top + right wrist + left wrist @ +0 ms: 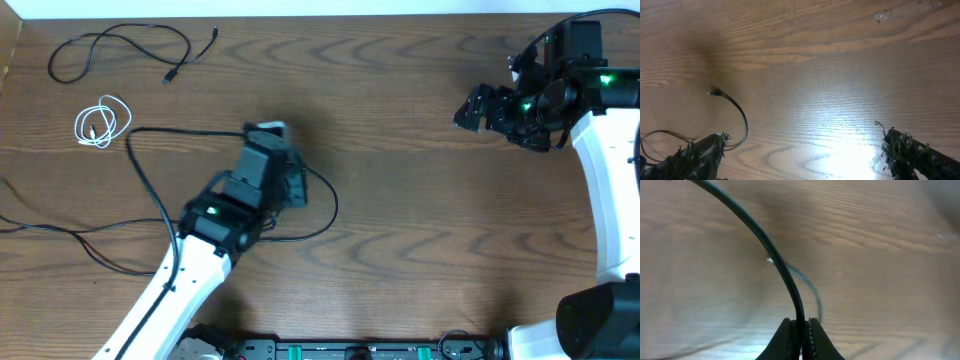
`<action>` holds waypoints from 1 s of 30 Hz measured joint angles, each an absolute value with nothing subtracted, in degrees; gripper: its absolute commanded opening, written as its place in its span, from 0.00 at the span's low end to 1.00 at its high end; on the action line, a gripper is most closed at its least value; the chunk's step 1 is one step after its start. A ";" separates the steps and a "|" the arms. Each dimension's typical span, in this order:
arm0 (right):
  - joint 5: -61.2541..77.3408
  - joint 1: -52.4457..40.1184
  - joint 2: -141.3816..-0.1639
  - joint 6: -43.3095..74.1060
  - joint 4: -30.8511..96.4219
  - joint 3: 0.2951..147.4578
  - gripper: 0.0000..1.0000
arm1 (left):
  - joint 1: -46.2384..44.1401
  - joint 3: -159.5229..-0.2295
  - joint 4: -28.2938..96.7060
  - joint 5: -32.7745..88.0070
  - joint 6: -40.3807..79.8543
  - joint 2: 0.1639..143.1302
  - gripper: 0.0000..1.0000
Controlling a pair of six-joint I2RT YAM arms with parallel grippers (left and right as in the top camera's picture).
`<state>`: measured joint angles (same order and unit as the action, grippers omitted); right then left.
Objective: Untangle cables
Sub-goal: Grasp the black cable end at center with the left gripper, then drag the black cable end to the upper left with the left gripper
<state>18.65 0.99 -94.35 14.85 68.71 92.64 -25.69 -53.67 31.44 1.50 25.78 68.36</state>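
Observation:
I should keep moving the black cable with my left gripper toward the open wood [110, 178] near the white coiled cable and let go of it there, because it hangs clear above the curved cord [813, 290].
A long black cable [180, 131] runs across the table from the left into my left gripper [263, 133], while the free end of another loops round to the right [335, 203] on the table. In the left wrist view the jaws [801, 326] are shut on this black cable [762, 237], which rises away to the upper left. A small white coiled cable [101, 122] lies at the left. Another thin black cable [125, 42] lies at the far left corner. My right gripper [474, 108] hovers at the far right, open, its fingers [702, 155] wide apart over bare wood.
More black cord [60, 232] trails off the table's left edge. A thin dark wire [737, 112] curls on the table near the middle, well away from the right gripper. The right arm's white link [610, 190] stands along the right edge. The wooden table [420, 220] lies between the arms.

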 measured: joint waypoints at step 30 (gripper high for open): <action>18.65 0.99 -94.35 14.85 68.18 92.64 0.99 | 7.66 -53.67 35.75 -19.68 56.99 69.52 0.08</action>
<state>18.65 0.99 -94.35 14.85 68.18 92.64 7.66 -53.67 35.75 -19.68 56.99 69.52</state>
